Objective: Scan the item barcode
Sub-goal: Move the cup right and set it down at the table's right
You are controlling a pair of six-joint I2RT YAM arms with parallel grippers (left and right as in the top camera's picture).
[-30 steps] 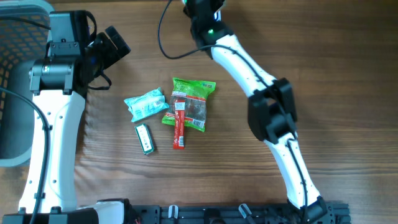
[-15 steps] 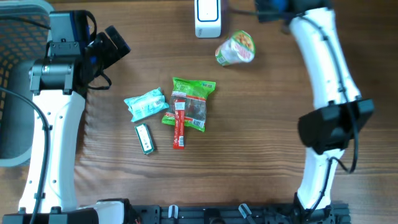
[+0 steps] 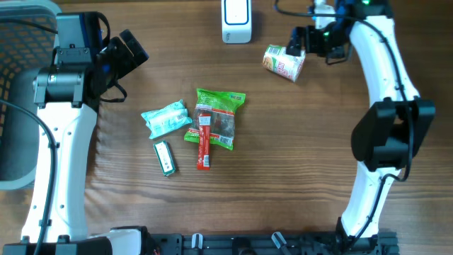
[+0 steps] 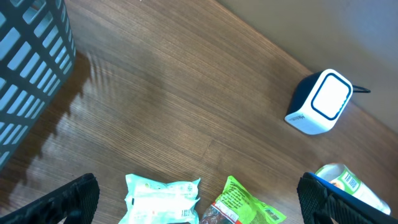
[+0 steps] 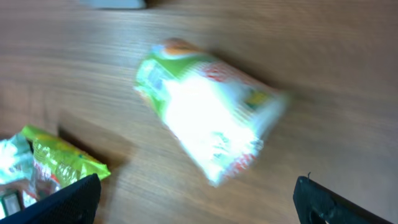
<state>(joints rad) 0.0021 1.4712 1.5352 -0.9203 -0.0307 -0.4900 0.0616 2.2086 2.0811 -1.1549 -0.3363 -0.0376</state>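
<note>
The noodle cup lies next to the barcode scanner, so my right gripper should pick up the cup [image 3: 282, 62] and put it out of the way before it gets the red stick pack.
A green and white noodle cup [image 3: 283, 62] lies on its side on the table, right of the white barcode scanner [image 3: 236, 21]. My right gripper [image 3: 297, 47] hovers just right of and above the cup, open and holding nothing. In the right wrist view the cup [image 5: 211, 118] is blurred and lies ahead of the wide-apart fingers [image 5: 62, 202], not between them. My left gripper [image 3: 131, 53] stands open at the left, clear of every item. The left wrist view shows the scanner [image 4: 320, 102] and the cup [image 4: 345, 183] at the right edge.
A teal packet [image 3: 166, 118], a green snack bag [image 3: 219, 117], a red stick pack [image 3: 204, 140] and a small green pack [image 3: 165, 157] lie mid-table. A blue-grey basket [image 3: 21, 85] stands at the left edge.
My right arm swung from over the scanner to the right. The cup came into view on the table, then shifted and turned a little. The right gripper opened wide.
</note>
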